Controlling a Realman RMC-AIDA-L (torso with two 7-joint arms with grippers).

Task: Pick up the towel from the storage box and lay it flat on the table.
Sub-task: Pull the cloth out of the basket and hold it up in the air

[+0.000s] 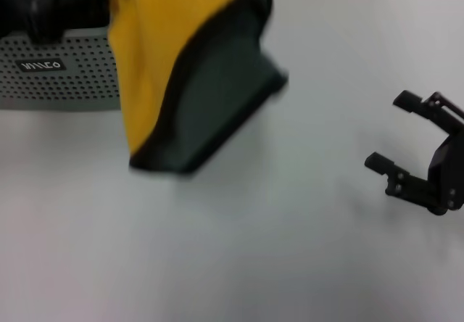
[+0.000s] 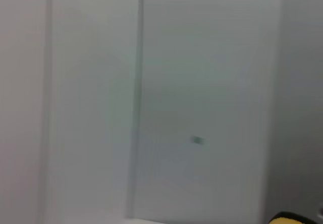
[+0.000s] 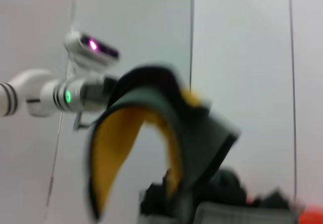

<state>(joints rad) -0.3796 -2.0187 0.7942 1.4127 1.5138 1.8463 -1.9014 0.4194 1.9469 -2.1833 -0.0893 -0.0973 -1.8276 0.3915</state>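
Note:
The towel hangs folded (image 1: 190,55) from my left gripper, so next my right gripper grabs the dark green flap (image 1: 262,83) and lifts to open the towel before laying it flat.
The towel (image 1: 152,68) hangs in the air over the table (image 1: 254,249), just right of the storage box (image 1: 58,75). Its yellow side and its dark green side both show, with black edging, and its lowest corner hangs well above the tabletop. In the right wrist view the towel (image 3: 202,138) droops from the end of my white left arm (image 3: 55,95), whose gripper is shut on the top edge and mostly covered by cloth. A sliver of yellow cloth (image 2: 287,219) shows in the left wrist view. My right gripper (image 1: 388,132) is open low over the table at the far right, holding nothing.
A black fabric mass (image 1: 43,3) fills the storage box and also shows as the dark heap (image 3: 227,188) in the right wrist view. Something orange (image 3: 313,216) sits beside the box. White wall panels stand behind the table.

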